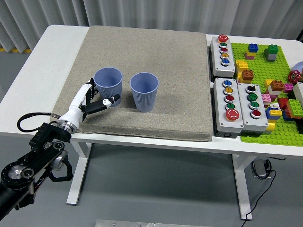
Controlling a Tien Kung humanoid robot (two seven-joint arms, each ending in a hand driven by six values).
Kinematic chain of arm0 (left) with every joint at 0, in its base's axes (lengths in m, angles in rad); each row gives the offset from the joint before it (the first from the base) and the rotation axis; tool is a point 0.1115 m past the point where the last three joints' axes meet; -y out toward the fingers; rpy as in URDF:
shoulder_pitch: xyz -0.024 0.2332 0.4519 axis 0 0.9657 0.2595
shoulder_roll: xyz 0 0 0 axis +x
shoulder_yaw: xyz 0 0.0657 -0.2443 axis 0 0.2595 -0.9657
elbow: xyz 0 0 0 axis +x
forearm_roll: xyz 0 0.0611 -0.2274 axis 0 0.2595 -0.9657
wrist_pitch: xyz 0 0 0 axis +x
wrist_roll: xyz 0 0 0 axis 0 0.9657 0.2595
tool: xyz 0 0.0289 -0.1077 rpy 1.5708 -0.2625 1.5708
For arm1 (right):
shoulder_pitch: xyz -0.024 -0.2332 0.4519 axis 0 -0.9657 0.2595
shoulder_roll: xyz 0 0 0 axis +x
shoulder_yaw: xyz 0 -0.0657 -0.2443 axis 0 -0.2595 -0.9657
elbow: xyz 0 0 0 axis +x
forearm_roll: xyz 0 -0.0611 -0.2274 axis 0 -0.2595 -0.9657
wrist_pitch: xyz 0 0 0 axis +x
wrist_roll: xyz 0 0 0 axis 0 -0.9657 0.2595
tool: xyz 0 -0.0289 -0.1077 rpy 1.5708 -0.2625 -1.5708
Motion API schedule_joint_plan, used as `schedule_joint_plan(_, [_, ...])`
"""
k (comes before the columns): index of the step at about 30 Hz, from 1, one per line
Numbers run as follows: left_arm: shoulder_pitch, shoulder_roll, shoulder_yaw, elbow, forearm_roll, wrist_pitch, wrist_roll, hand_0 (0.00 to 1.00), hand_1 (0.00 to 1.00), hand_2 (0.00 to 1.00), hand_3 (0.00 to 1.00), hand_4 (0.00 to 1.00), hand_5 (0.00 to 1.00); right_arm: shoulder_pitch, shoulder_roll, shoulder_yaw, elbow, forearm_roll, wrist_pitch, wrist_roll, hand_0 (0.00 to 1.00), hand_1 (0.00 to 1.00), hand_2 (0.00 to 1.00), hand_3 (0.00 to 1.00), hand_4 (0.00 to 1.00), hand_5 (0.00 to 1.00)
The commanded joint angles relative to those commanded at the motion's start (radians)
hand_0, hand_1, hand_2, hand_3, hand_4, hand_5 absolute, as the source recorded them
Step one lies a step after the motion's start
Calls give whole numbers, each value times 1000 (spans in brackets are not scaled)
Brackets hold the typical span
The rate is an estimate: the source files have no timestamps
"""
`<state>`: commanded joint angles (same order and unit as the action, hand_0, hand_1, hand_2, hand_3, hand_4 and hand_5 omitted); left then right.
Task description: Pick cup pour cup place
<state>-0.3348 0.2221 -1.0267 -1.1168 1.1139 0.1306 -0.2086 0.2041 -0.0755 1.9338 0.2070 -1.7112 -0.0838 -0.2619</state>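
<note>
The blue ribbed cup (109, 89) at my fingers stands upright beside another open cup, so I should expect a thin stream of clear liquid to run into that other cup when I tip it.
Two blue ribbed cups stand upright on the grey mat (156, 52): the left cup (108, 85) and the right cup (144, 91), a small gap between them. My left hand (98, 96) comes in from the lower left, white and black, fingers spread open around the left cup's near-left side. The thumb reaches across the cup's lower front and the fingers sit by its left wall. It holds nothing. What is inside the cups does not show. The right arm is out of view.
Three grey button boxes (223, 49) (229, 106) (253, 106) lie right of the mat. A green baseplate (265, 71) with several coloured bricks fills the far right. The table's left edge is bare white (42, 66).
</note>
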Motion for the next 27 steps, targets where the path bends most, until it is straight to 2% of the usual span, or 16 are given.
schedule_joint_plan(13, [-35, -15, 15, 56, -25, 4, -7, 937, 933, 998, 998, 889, 237, -1, 1, 0, 1, -6, 1, -3, 702, 650, 608, 601, 6, 384])
schedule_joint_plan(21, [-40, -20, 24, 60, -43, 7, -9, 923, 910, 998, 998, 890, 238, -2, 1, 0, 1, -9, 2, -4, 702, 650, 608, 601, 7, 386])
schedule_joint_plan(22, [-42, -21, 25, 59, -41, 8, -8, 840, 839, 975, 998, 894, 245, -1, 1, 0, 1, -10, 3, -4, 702, 650, 607, 601, 7, 385])
schedule_joint_plan(27, [-48, -24, 27, 60, -39, 13, -8, 840, 839, 975, 998, 894, 245, 1, 0, 2, 1, -12, 3, -3, 702, 650, 607, 601, 7, 385])
